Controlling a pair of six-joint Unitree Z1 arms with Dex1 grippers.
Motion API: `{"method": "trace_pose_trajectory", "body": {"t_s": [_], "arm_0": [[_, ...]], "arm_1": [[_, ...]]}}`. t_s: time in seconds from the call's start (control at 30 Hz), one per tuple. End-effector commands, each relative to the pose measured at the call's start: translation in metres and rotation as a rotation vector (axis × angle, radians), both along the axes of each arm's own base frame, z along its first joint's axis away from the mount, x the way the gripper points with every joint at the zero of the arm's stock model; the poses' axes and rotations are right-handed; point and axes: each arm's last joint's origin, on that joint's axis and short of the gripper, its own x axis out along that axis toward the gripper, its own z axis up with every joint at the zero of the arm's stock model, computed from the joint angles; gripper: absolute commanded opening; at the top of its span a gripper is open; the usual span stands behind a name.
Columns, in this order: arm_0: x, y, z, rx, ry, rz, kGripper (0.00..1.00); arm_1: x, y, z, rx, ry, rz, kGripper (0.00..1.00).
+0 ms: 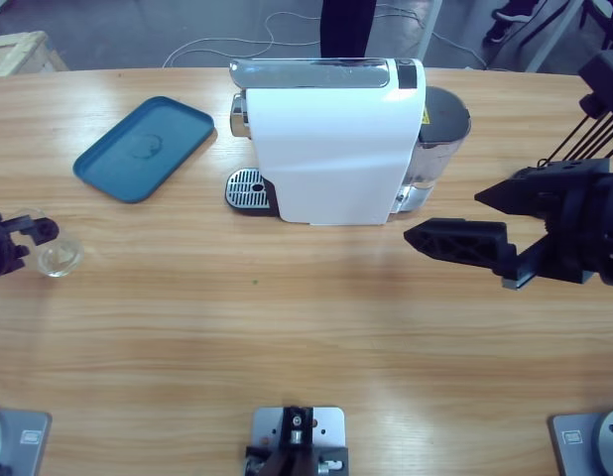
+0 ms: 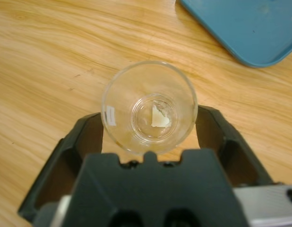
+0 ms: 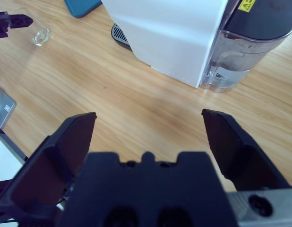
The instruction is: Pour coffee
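I expect the white scrap (image 2: 159,118) to stay stuck in place and move along when I carry the clear glass, because its torn edge (image 2: 162,113) shows inside the ring of the glass's base.
The white coffee machine (image 1: 326,149) stands at the back middle of the table, its spout over a round metal drip grate (image 1: 249,188). A small clear glass (image 1: 59,256) stands upright at the far left with a small white piece in it. My left gripper (image 1: 34,243) is closed on the glass. In the left wrist view the glass (image 2: 150,108) sits between the two jaws of the left gripper (image 2: 148,113), and they touch it. My right gripper (image 1: 447,216) hangs open to the right of the machine, holding nothing. In its wrist view the right gripper (image 3: 148,115) looks at the machine (image 3: 169,33).
A blue tray (image 1: 143,147) lies at the back left, also seen as the blue tray (image 2: 245,28) just beyond the glass. The machine's water tank (image 1: 440,134) sticks out on its right side. A person's legs (image 1: 346,28) stand behind the table.
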Motion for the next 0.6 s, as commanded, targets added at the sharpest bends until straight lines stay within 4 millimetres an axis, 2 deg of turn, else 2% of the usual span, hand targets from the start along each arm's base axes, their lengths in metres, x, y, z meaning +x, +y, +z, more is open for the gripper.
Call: {"method": "trace_pose_trajectory", "body": {"t_s": [0.03, 0.1, 0.27, 0.33, 0.43, 0.5, 0.6], "arm_0": [[-0.003, 0.001, -0.005, 0.030, 0.002, -0.023, 0.000], [-0.006, 0.000, -0.003, 0.031, -0.008, -0.042, 0.000], [-0.018, 0.002, 0.017, 0.038, -0.028, -0.213, 0.000], [-0.024, 0.007, 0.034, 0.028, -0.047, -0.357, 0.000], [-0.034, 0.014, 0.057, -0.027, -0.120, -0.587, 0.000], [-0.030, 0.015, 0.071, -0.040, -0.172, -0.733, 0.000], [-0.019, 0.015, 0.080, -0.015, -0.199, -1.053, 0.000]], "arm_1": [[-0.005, -0.007, -0.002, 0.004, -0.012, -0.017, 1.000], [-0.006, -0.010, 0.000, 0.004, -0.019, -0.017, 1.000], [-0.013, -0.028, 0.033, -0.077, -0.075, -0.011, 1.000], [-0.019, -0.039, 0.052, -0.081, -0.112, 0.008, 1.000], [-0.030, -0.061, 0.064, -0.092, -0.149, 0.025, 1.000], [-0.036, -0.076, 0.064, -0.130, -0.174, 0.000, 1.000], [-0.046, -0.098, 0.065, -0.136, -0.200, -0.038, 1.000]]}}
